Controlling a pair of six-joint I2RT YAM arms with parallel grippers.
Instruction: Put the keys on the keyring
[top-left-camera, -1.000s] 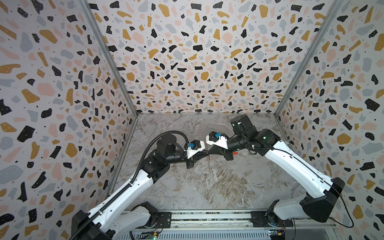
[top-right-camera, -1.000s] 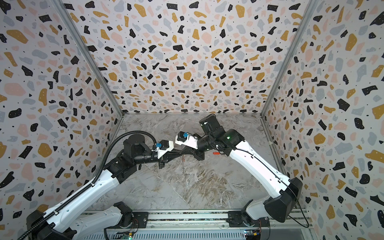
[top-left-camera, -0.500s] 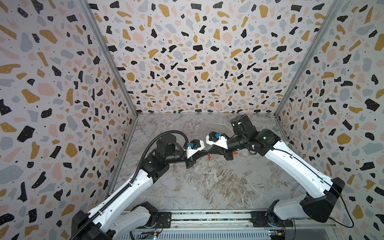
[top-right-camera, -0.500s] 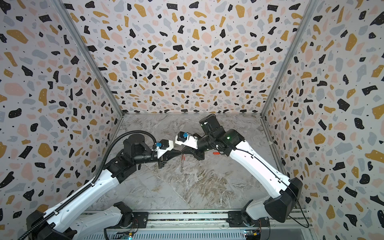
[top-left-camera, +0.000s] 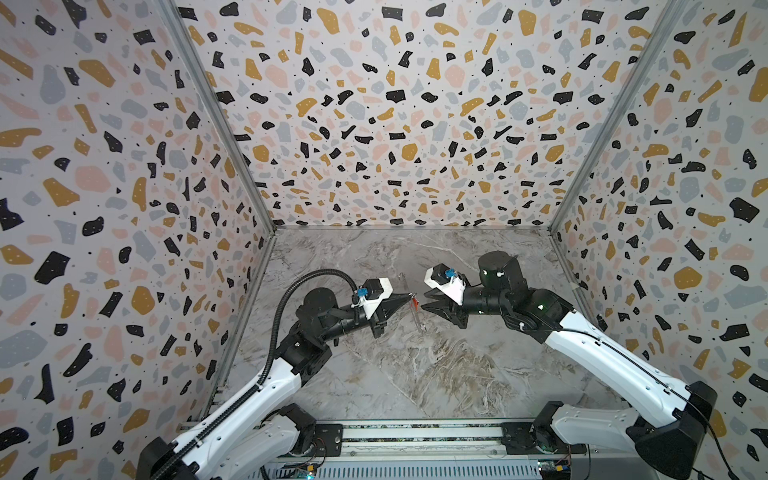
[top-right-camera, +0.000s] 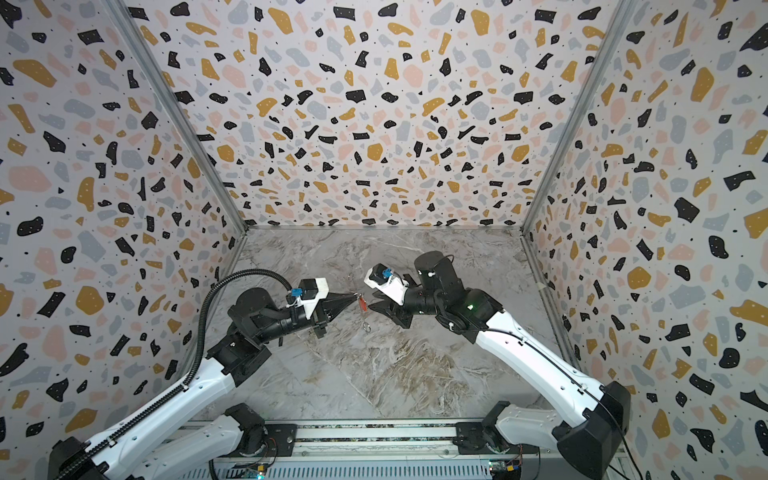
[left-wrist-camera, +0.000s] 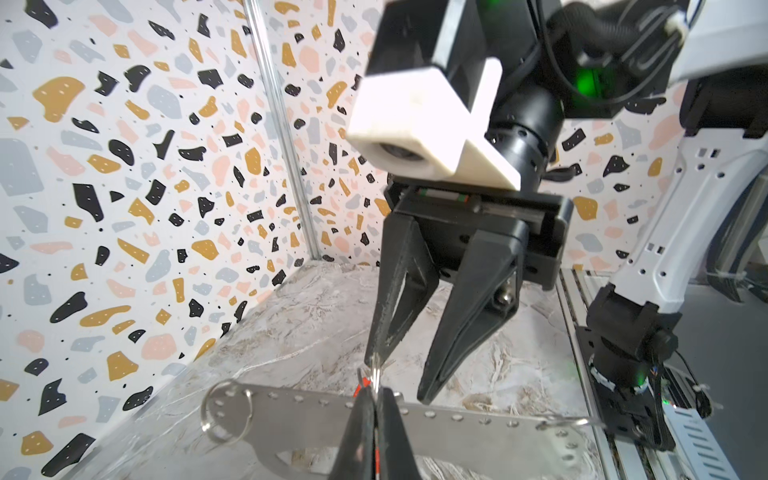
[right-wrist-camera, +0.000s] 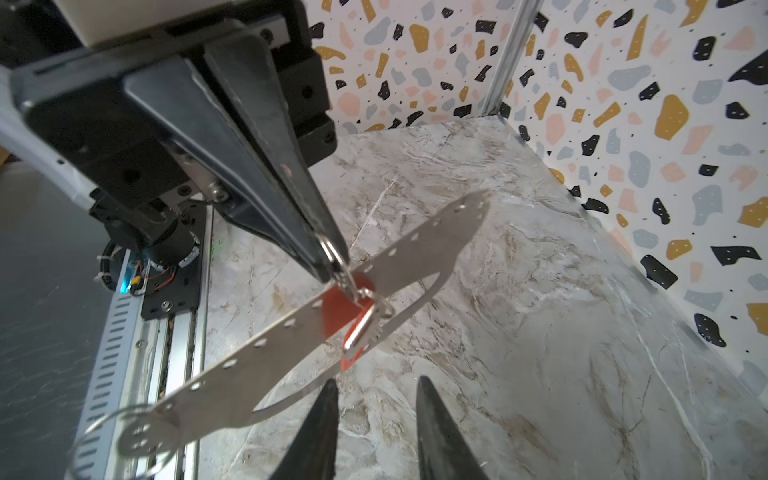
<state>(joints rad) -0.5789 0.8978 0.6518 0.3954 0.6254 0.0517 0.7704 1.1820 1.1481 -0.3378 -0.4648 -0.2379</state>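
The fingers of my left gripper are covering the small wire ring (right-wrist-camera: 350, 286), so next my right gripper grabs the red tag (right-wrist-camera: 339, 310) and holds it while my left gripper moves back.
My left gripper (top-left-camera: 409, 296) is shut, pinching the small wire ring of a key (right-wrist-camera: 360, 332) with a red tag (right-wrist-camera: 336, 309). The keyring (left-wrist-camera: 291, 415), a flat grey metal loop with holes along its edge, hangs above the table at that pinched ring. It shows as a thin strip (top-left-camera: 419, 318) in a top view. My right gripper (top-left-camera: 424, 301) faces the left one from a short gap. Its jaws are open and empty (right-wrist-camera: 377, 382), just short of the red tag (top-right-camera: 362, 302).
A loose split ring (left-wrist-camera: 226, 411) hangs from one end of the keyring. The marble tabletop (top-left-camera: 415, 374) lies below both grippers. Patterned walls (top-left-camera: 395, 145) close in the left, back and right. A metal rail (top-left-camera: 415, 434) runs along the front.
My right gripper has gone from shut to open and let go. The left gripper stays shut on the key's ring, and both arms have moved, the right one drawing back to the right, away from the left gripper.
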